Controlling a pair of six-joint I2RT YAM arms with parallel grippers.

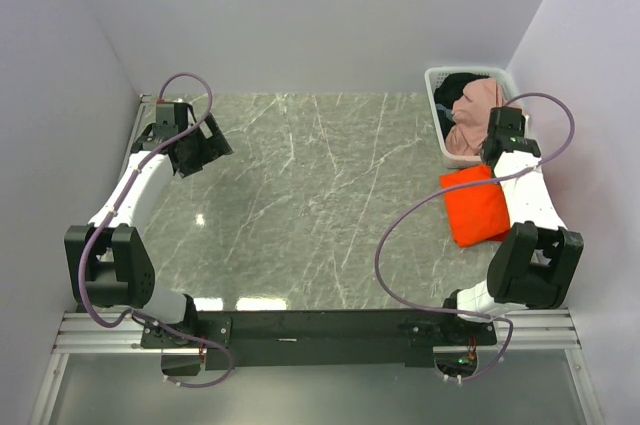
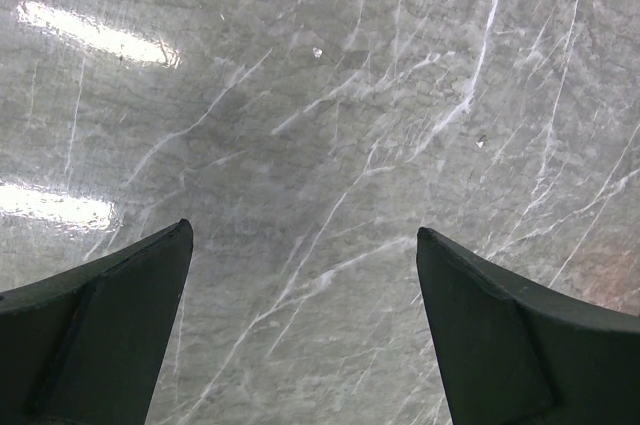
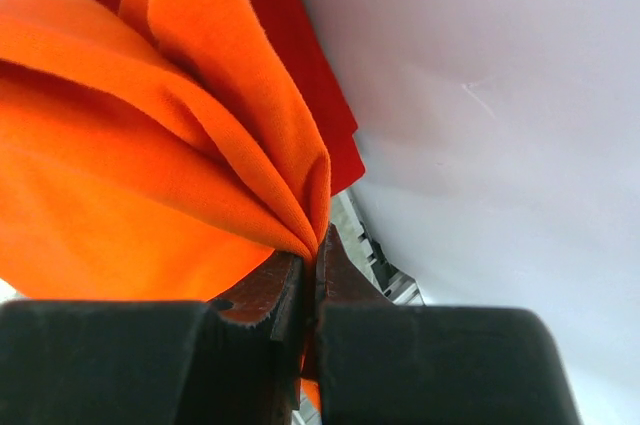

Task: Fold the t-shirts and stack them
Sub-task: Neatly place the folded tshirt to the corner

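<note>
A red strip (image 3: 312, 85) can be seen past the orange t-shirt's gripped fold, so my right gripper should go on pulling the fold toward the wall (image 1: 585, 157) until the fold covers the red strip.
A folded bright orange t-shirt (image 1: 476, 205) lies on the marble table near the right edge. In the right wrist view, my right gripper (image 3: 315, 245) is shut on a bunched fold of this orange t-shirt (image 3: 150, 175). A strip of the deeper red t-shirt (image 3: 300, 55) shows behind the fold. From above, the right wrist (image 1: 507, 135) hangs over the shirt's far right corner and hides the fingers. My left gripper (image 1: 213, 150) hovers open over bare marble at the far left, with nothing between its fingers (image 2: 302, 229).
A white basket (image 1: 436, 80) at the back right holds pink and dark clothes. Pale walls close in the table on the left, back and right. The right arm's cable (image 1: 400, 220) loops over the table beside the orange t-shirt.
</note>
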